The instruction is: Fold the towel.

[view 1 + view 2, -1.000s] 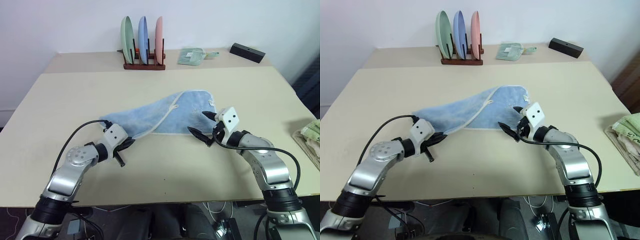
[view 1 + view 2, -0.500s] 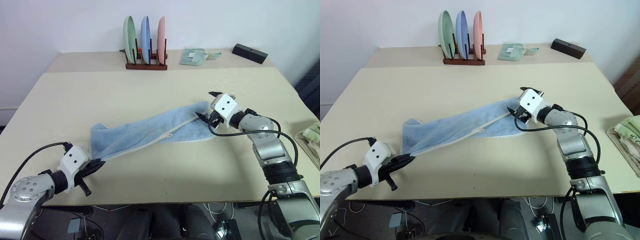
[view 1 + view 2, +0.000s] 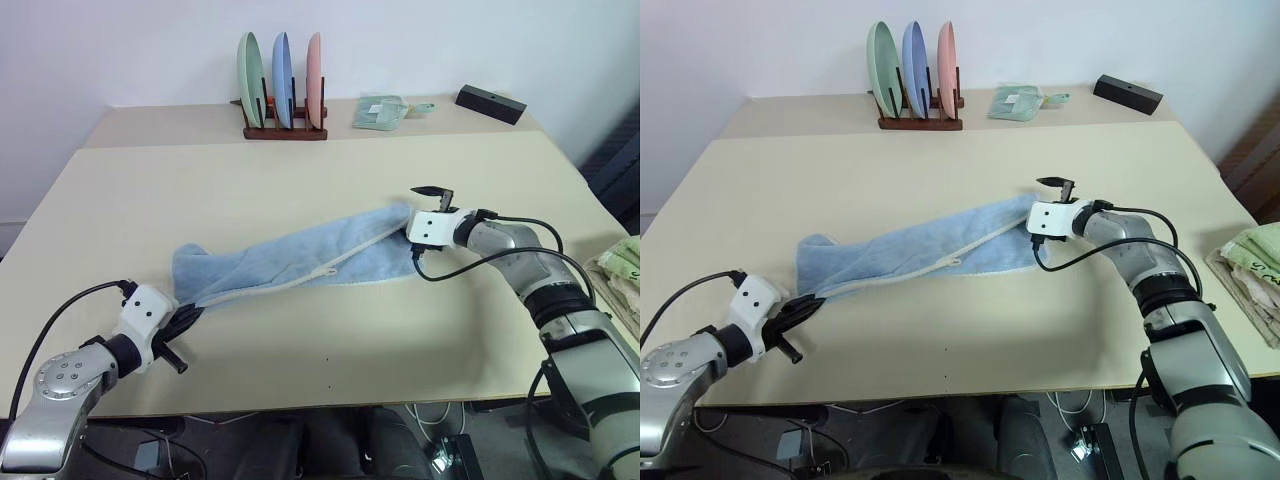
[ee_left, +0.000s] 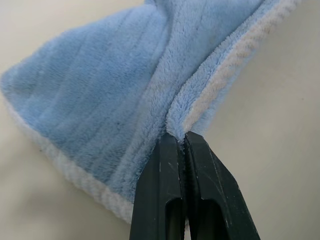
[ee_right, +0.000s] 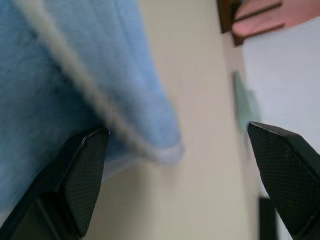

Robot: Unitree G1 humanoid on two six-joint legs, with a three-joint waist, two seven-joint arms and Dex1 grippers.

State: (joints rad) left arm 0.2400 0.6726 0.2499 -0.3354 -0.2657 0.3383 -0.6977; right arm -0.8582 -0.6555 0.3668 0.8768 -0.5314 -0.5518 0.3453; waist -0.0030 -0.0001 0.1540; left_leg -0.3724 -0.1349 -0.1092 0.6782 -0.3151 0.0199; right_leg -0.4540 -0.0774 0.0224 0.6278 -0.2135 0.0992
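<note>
My right gripper should pinch the towel's corner before both grippers stretch the towel and lay it straight, because the towel's white edging runs at a slant across the twisted towel band.
The light-blue towel with thin white edging lies stretched in a long, twisted band across the table's middle. My left gripper is near the front left edge, shut on the towel's near-left corner; the left wrist view shows the pinched edge between the closed fingers. My right gripper is at the towel's right end, open wide and rolled so one finger stands above the other. In the right wrist view the towel's corner lies between the spread fingers, close to one of them.
At the table's back stand a wooden rack with three upright plates, a small mint-green plastic packet and a black box. A pale green folded stack lies at the right edge.
My left gripper has pulled the towel's corner leftward and toward the near edge, drawing the towel into a long band. My right gripper went forward to the towel's right end and rolled over.
</note>
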